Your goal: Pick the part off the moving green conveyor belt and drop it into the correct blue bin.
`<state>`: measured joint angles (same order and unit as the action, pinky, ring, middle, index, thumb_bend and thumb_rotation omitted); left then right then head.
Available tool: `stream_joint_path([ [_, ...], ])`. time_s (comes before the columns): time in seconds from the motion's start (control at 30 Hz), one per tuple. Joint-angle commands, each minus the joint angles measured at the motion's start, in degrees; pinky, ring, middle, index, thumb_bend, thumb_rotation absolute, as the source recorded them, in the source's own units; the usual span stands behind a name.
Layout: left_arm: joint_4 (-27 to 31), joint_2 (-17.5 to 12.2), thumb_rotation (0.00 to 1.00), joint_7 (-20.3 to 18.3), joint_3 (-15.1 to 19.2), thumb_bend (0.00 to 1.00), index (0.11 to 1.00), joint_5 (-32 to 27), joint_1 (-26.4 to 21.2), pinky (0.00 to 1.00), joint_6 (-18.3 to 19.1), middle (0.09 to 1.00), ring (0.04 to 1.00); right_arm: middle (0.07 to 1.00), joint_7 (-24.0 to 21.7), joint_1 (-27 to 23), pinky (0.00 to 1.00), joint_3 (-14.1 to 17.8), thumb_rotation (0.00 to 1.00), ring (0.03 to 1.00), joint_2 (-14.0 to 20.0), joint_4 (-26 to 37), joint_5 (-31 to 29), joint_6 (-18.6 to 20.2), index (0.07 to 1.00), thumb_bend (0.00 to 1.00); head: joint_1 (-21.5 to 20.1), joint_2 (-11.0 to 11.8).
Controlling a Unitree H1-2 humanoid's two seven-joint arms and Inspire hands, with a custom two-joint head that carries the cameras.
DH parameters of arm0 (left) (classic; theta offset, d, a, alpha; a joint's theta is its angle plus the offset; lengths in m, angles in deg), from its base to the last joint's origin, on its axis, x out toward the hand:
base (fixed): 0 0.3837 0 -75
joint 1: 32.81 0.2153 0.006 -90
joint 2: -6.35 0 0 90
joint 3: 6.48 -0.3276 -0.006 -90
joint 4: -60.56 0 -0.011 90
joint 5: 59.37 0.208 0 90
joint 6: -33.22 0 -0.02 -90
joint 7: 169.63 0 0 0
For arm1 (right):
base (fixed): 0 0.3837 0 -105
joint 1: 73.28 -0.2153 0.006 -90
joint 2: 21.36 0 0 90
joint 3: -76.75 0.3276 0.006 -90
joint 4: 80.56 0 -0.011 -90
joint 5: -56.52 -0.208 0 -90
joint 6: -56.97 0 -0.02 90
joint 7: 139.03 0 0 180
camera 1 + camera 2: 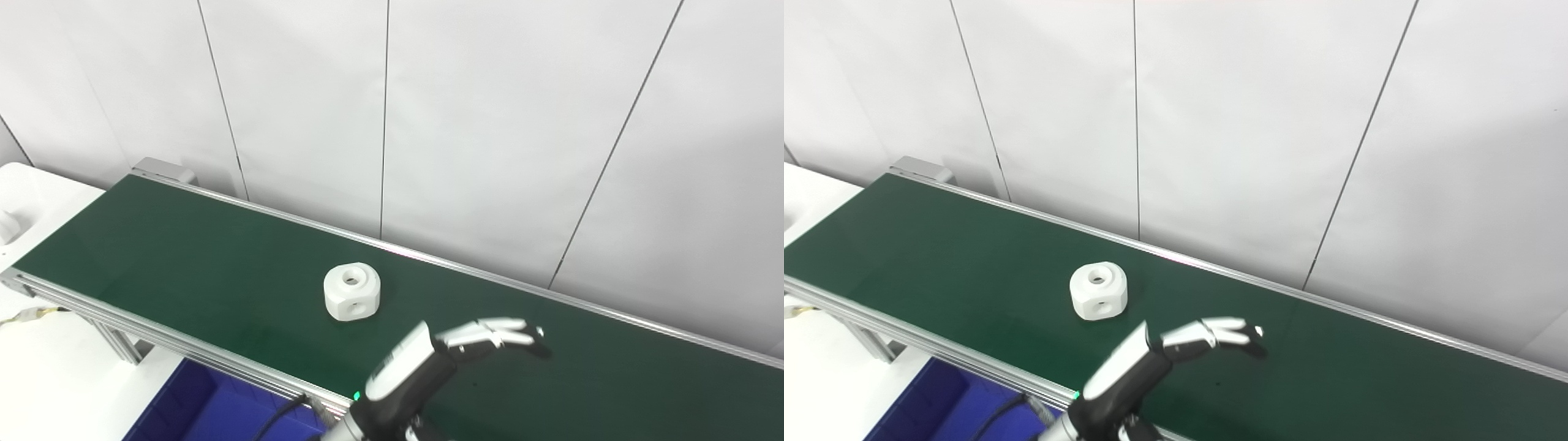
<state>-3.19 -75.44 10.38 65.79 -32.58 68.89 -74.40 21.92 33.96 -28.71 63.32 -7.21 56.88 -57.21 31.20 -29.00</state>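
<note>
The white part (353,291) has flat sides cut into its round side (354,308). So I expect it to come to rest near where it lands when I drop it.
A white blocky part (351,291) with round holes in its top and sides sits on the green conveyor belt (184,257), near the belt's middle. My left hand (456,348) is over the belt's near side, to the right of the part and a little nearer to me. Its fingers (502,331) are stretched out to the right and it is open and empty, a clear gap away from the part. The same hand (1176,348) and part (1099,290) show in the right eye view. My right hand is out of view.
A blue bin (202,407) stands below the belt's near aluminium rail (153,334) at the lower left. A white table (37,202) lies beyond the belt's left end. A white panelled wall (490,122) runs behind the belt.
</note>
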Motion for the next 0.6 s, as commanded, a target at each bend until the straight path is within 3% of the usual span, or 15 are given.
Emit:
stream_joint_path([
  [0.0, 0.5, 0.9, 0.65, 0.1, 1.0, 1.00, 0.757, 3.2, -1.8, 0.82, -0.1, 0.867, 0.864, 1.000, 0.6, 0.0, 1.00, -0.2, 0.97, 1.000, -0.4, 1.1, 0.2, -2.8, 0.990, 1.00, 0.0, -0.1],
  [0.27, -5.0, 0.0, 0.62, 0.8, 5.3, 0.97, 0.798, 12.8, -9.1, 0.90, 1.4, 0.896, 0.894, 1.000, 0.8, -0.3, 1.00, -0.5, 0.97, 1.000, -0.3, 0.7, 0.2, -2.8, 0.985, 1.00, -0.4, 0.0],
  [0.57, -11.4, -3.0, 0.59, 1.4, 9.1, 1.00, 0.805, 22.4, -15.6, 0.86, 5.5, 0.874, 0.868, 1.000, 1.0, -0.3, 1.00, -0.7, 0.96, 1.000, -0.2, 0.9, 0.4, -2.8, 0.975, 1.00, -0.5, 0.0],
])
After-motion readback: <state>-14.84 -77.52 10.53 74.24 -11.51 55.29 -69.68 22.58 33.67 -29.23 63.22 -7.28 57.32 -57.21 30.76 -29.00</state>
